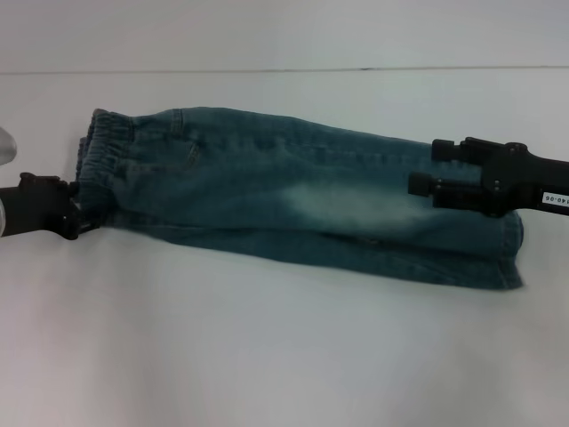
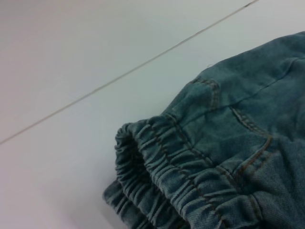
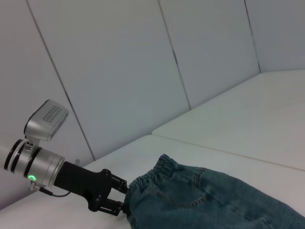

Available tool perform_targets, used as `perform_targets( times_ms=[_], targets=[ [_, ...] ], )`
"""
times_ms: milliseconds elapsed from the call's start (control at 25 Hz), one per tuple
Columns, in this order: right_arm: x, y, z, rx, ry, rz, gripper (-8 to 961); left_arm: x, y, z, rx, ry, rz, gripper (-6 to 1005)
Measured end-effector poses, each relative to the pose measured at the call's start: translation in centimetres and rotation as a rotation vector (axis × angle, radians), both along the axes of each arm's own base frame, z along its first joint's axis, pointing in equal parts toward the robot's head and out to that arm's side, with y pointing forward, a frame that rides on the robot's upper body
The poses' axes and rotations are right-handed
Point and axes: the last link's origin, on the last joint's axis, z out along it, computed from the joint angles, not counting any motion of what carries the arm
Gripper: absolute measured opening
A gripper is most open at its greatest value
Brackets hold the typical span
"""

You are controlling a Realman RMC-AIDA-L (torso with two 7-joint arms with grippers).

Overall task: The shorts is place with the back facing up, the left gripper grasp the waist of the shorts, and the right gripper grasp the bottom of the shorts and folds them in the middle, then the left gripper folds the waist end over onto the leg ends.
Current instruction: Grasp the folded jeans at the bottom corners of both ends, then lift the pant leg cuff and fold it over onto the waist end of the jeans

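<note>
The jeans (image 1: 293, 182) are folded lengthwise and a pocket seam (image 1: 191, 156) faces up, so I should expect a matching hidden pocket when I fold the jeans' waist over.
The faded blue-green denim jeans (image 1: 302, 200) lie folded lengthwise across the white table, a back pocket seam facing up. The gathered waist (image 1: 102, 156) is at the left end and shows close up in the left wrist view as the waist (image 2: 162, 176). The leg ends (image 1: 511, 253) are at the right. My left gripper (image 1: 78, 218) sits at table level against the waist's near corner; it also shows in the right wrist view as the left gripper (image 3: 124, 198). My right gripper (image 1: 420, 167) hovers open over the leg end, holding nothing.
The white table (image 1: 267, 356) stretches out in front of the jeans. A seam line runs along the table's far side, and pale wall panels (image 3: 119, 71) rise behind it.
</note>
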Motion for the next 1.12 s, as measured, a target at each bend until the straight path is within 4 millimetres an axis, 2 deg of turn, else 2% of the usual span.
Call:
perform_targets(
  times_ms=[400,600,840,1120],
  targets=[
    [0.6,-0.8,0.1,-0.002,0.025,-0.015,859,0.5,-0.1,-0.4,-0.022,-0.004,-0.018,386],
    [1.0,-1.2,0.3,0.014,0.035,-0.024,858,1.4,0.3,0.1,0.014,0.002,-0.037,312],
    [1.4,-1.1,0.1,0.04,0.014,-0.014,857,3.4,0.8,1.4,0.009,-0.007,-0.08,252],
    [2.0,-0.1,-1.0,0.104,0.018,-0.055,851,6.9,1.5,4.1,0.023,-0.047,-0.118,153]
  ],
)
